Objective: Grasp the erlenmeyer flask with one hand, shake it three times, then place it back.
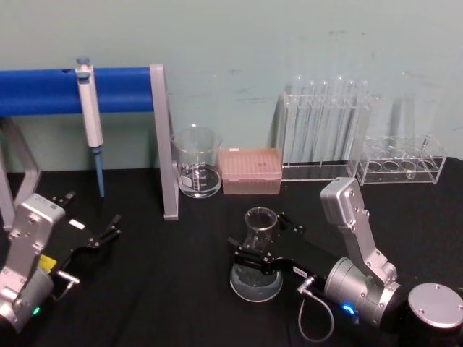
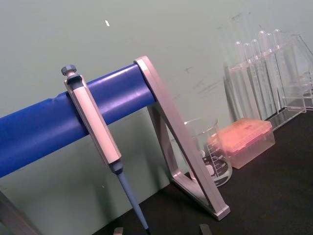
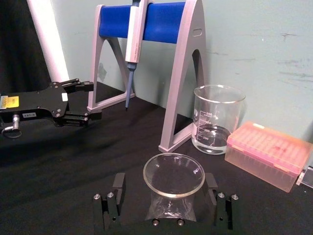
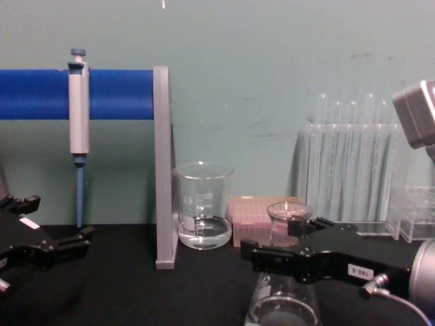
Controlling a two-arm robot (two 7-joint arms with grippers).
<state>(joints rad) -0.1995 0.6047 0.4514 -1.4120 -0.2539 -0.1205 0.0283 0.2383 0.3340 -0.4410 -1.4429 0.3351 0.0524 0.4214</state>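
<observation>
The liquid line is low in the erlenmeyer flask's wide base, so the clear liquid will stay well below the erlenmeyer flask's rim when the robot shakes the erlenmeyer flask.
The erlenmeyer flask stands upright on the black table, just right of the centre, with a little clear liquid in its wide base. My right gripper reaches in from the right and is open, one black finger on each side of the flask's neck. In the right wrist view the flask's rim sits between the fingers with a gap on each side. From the chest view the near finger crosses in front of the flask. My left gripper rests open at the left, low over the table, holding nothing.
A glass beaker with a little liquid and a pink tip box stand behind the flask. A pipette hangs on the blue-barred stand at the back left. Test-tube racks line the back right.
</observation>
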